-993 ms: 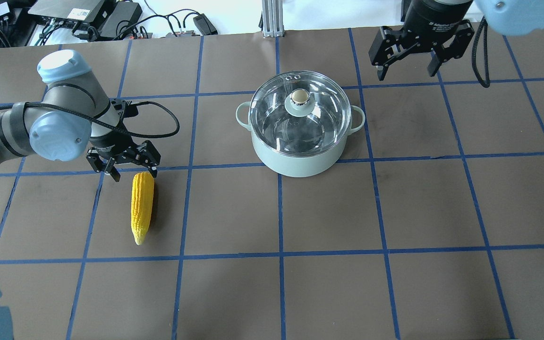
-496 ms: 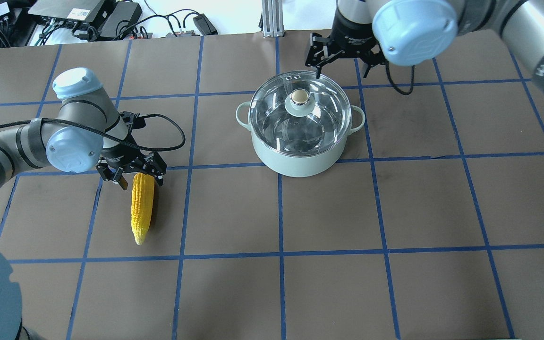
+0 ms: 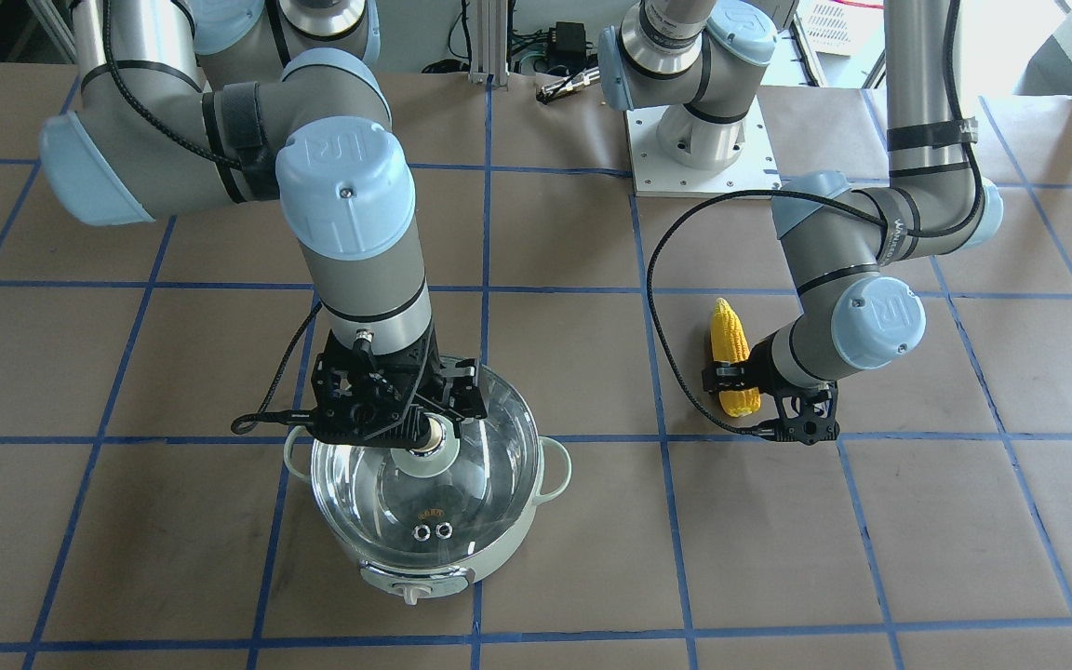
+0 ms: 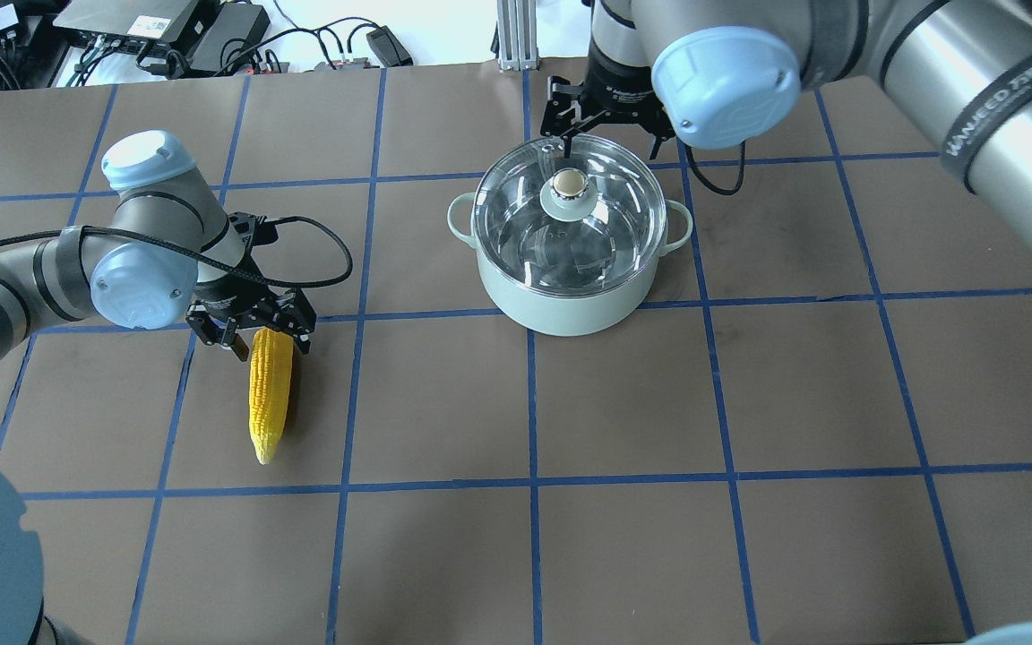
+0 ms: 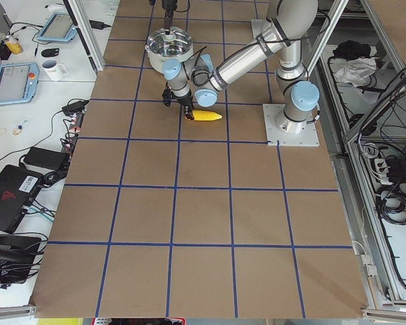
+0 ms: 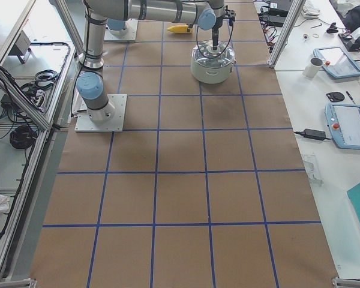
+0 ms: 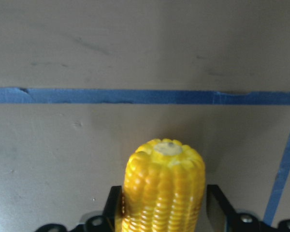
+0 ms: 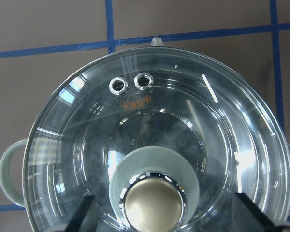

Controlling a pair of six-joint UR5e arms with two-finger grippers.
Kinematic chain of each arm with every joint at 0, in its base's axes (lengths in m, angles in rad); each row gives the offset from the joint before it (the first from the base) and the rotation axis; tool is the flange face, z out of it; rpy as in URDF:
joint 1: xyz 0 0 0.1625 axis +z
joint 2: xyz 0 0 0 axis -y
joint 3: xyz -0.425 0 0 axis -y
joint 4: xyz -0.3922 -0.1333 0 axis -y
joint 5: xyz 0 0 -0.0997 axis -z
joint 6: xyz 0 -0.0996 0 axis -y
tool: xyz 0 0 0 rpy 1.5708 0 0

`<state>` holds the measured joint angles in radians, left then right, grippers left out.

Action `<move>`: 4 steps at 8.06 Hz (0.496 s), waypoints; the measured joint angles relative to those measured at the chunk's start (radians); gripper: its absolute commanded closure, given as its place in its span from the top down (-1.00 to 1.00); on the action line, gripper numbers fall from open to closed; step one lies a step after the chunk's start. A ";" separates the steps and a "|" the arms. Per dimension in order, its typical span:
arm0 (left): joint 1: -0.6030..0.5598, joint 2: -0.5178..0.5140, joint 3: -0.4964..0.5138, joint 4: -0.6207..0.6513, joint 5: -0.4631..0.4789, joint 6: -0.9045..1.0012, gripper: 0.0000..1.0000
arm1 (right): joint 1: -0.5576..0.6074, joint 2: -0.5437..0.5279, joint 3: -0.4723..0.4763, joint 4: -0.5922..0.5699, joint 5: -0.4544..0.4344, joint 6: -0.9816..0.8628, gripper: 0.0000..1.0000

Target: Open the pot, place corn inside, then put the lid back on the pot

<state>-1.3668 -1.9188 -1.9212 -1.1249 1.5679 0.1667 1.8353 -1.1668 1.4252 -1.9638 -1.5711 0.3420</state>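
Observation:
My gripper is to lower the yellow corn (image 3: 729,333) inside. The corn looks shorter than the pot's wide opening (image 3: 428,480), so it will fit lying down below the pot's rim.
The yellow corn (image 4: 270,394) lies on the table at the left, pointed tip toward the near edge. My left gripper (image 4: 253,330) is open and straddles the corn's blunt end; the left wrist view shows the corn (image 7: 164,188) between the fingers (image 7: 216,205) with small gaps. The mint-green pot (image 4: 561,305) stands mid-table with the glass lid (image 4: 610,228) on it. My right gripper (image 4: 610,134) is open above the lid, its fingers on either side of the beige knob (image 8: 154,205). The front view shows the same over the lid (image 3: 466,475).
The table is brown paper with a blue tape grid. Cables and electronics (image 4: 167,36) lie beyond the far edge. The left arm's cable loops (image 4: 319,251) beside the gripper. The right arm's base plate (image 3: 699,149) sits at the robot side.
My right gripper has swung from the far right corner leftward to above the pot's lid. My left gripper has moved slightly down and onto the corn's blunt end.

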 measured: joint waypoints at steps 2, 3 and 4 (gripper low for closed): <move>0.000 0.007 0.000 0.000 0.005 0.033 -0.99 | 0.002 0.029 0.008 -0.052 -0.002 0.003 0.97; 0.000 0.012 0.001 0.000 0.006 0.038 -0.97 | 0.002 0.038 0.008 -0.068 -0.002 0.006 0.71; -0.002 0.018 0.001 0.000 0.008 0.041 -0.98 | 0.002 0.042 0.009 -0.081 -0.003 0.008 0.45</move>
<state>-1.3684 -1.9011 -1.9197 -1.1249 1.5762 0.2081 1.8377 -1.1252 1.4339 -2.0448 -1.5737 0.3500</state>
